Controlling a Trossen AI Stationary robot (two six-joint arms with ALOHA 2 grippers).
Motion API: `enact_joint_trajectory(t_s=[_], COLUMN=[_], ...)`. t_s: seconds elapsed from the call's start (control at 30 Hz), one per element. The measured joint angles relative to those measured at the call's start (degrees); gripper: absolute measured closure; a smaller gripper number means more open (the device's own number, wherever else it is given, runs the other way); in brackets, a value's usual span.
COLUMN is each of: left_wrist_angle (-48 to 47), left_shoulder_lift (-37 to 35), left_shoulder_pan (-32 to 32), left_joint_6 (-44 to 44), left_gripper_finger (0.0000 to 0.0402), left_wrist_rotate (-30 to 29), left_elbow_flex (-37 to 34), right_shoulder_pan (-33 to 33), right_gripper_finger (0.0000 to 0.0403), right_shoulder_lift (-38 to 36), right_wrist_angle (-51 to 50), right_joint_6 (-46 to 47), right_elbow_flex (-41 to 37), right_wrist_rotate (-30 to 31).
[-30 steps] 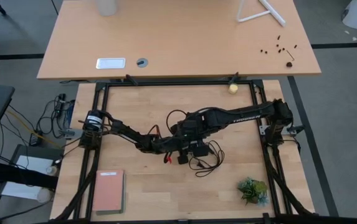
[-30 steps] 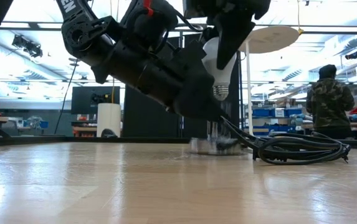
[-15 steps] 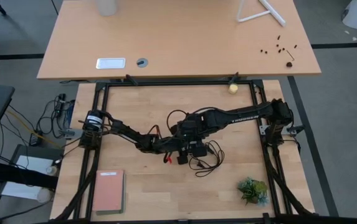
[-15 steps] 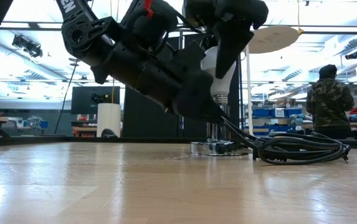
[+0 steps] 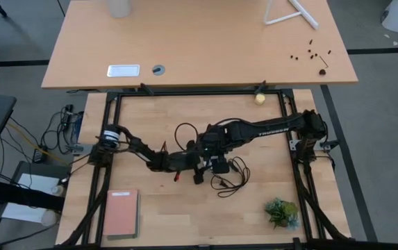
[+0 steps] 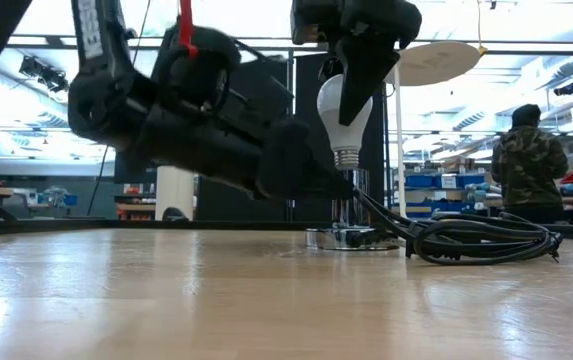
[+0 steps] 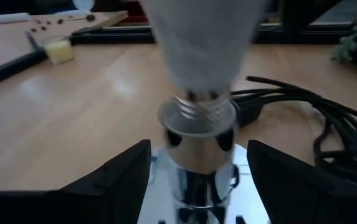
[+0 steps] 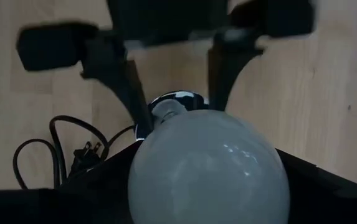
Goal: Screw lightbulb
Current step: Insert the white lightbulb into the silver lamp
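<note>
My left gripper should clamp the socket's post (image 7: 200, 183) under the socket's rim (image 7: 199, 152) before my right gripper screws the lightbulb, because the post is standing loose between my left gripper's open fingers.
The white lightbulb (image 6: 343, 108) hangs upright, threaded base down, with my right gripper (image 6: 358, 60) shut on it from above. Its base (image 7: 197, 99) stands at the mouth of the chrome socket (image 7: 197, 146); whether it is in, I cannot tell. The socket's round foot (image 6: 351, 240) rests on the table. My left gripper (image 7: 198, 186) lies low and nearly level, open, one finger on each side of the socket's post without touching it. In the high view both grippers meet mid-table (image 5: 209, 165) and hide the bulb and socket. My right gripper pinches the bulb's wide glass end (image 8: 150, 177) between its two fingers. The fingers (image 6: 364, 75) come from above, pointing down. The bulb hangs upright below them, clear of the table, its threaded base over the socket.
The socket's black cord (image 6: 481, 240) lies coiled toward the table's right (image 5: 228, 178). A yellowish candle (image 5: 260, 98) sits at the far edge, a small plant (image 5: 282, 212) near right and a pink book (image 5: 121, 214) near left. A person (image 6: 526, 165) stands in the room behind.
My left gripper has sunk toward the table and tipped nearer to level beside the socket. The right gripper has moved slightly down and left with the bulb over the socket.
</note>
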Motion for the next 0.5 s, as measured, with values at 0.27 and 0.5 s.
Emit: enact_joint_trajectory(t_s=[0.27,0.5], left_wrist_angle=[9.53,8.91], left_shoulder_lift=[5.73,6.17], left_shoulder_pan=[-0.04,0.15], left_joint_6=[0.83,1.6], left_gripper_finger=[0.0133,0.0133], left_wrist_rotate=[-2.28,-2.27], left_elbow_flex=[0.78,1.96], right_shoulder_pan=[0.02,0.02], right_gripper_finger=[0.0115,0.0115], right_shoulder_lift=[-3.0,-9.57], right_wrist_angle=[4.8,17.22], right_joint_6=[1.03,5.01], right_elbow_flex=[-6.2,-17.05], right_wrist_rotate=[0.42,0.56])
